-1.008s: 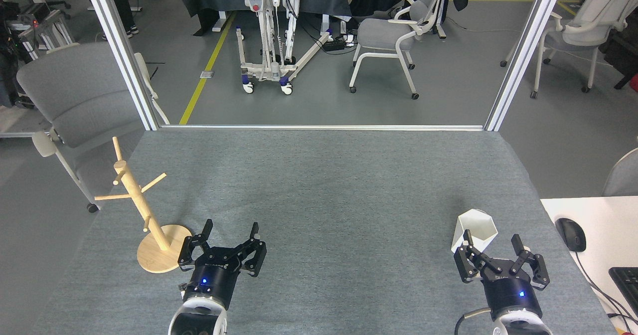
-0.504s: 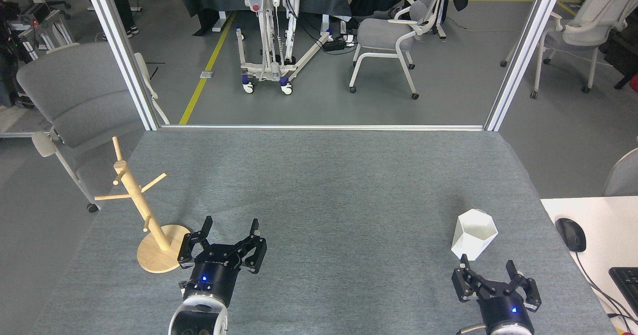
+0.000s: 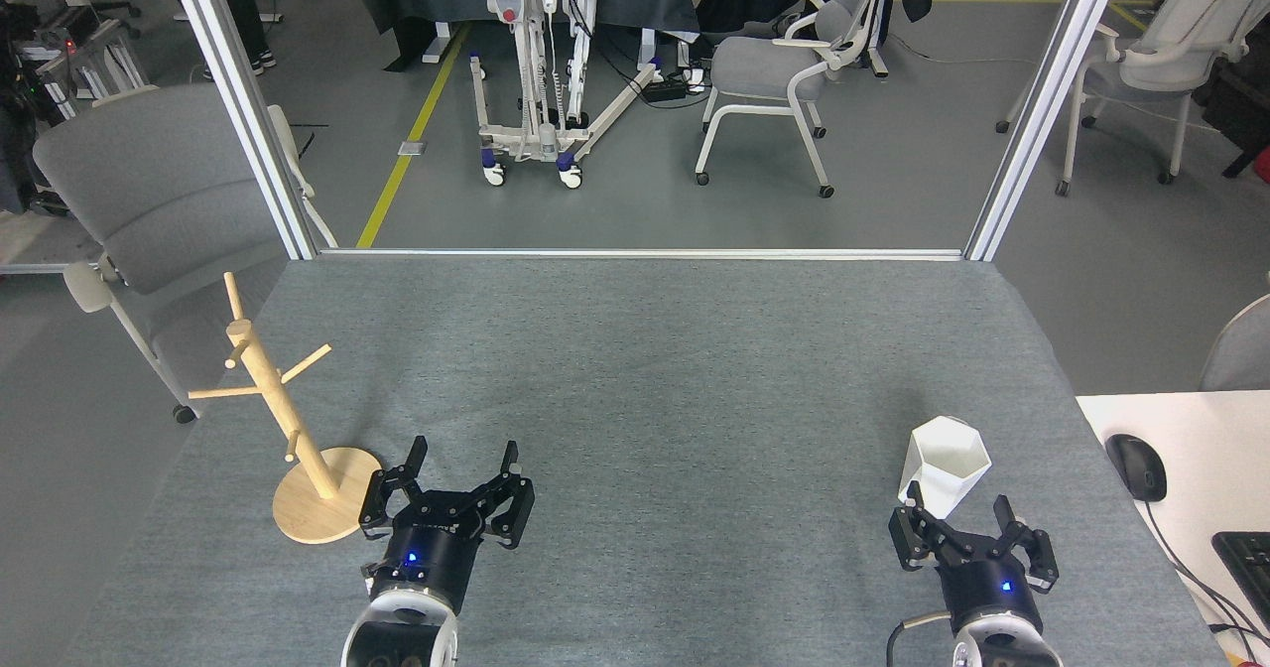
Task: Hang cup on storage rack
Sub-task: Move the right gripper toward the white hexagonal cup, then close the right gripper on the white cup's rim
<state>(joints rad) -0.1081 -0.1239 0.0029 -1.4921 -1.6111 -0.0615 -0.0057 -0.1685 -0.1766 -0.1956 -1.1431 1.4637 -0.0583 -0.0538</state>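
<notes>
A sliver of handle (image 3: 956, 419) shows behind the cup's far rim, so the white faceted cup (image 3: 943, 469) will hang sideways from it when the robot slides it onto a peg.
The white faceted cup (image 3: 944, 466) stands upright on the grey table mat at the right, rim up. Just in front of it, my right gripper (image 3: 959, 503) is open, its fingertips reaching the cup's near base with nothing held. The wooden storage rack (image 3: 275, 412) stands at the table's left edge on its round base, pegs bare. My left gripper (image 3: 464, 453) sits open just right of that base, holding nothing.
A white desk (image 3: 1206, 468) with a black mouse (image 3: 1136, 466) and a keyboard corner adjoins the table at the right. Metal frame posts rise at the far corners. A grey chair (image 3: 159, 200) stands left of the rack.
My right gripper came down toward the table by the cup, with only a slight sideways shift. The cup, rack and left gripper barely moved.
</notes>
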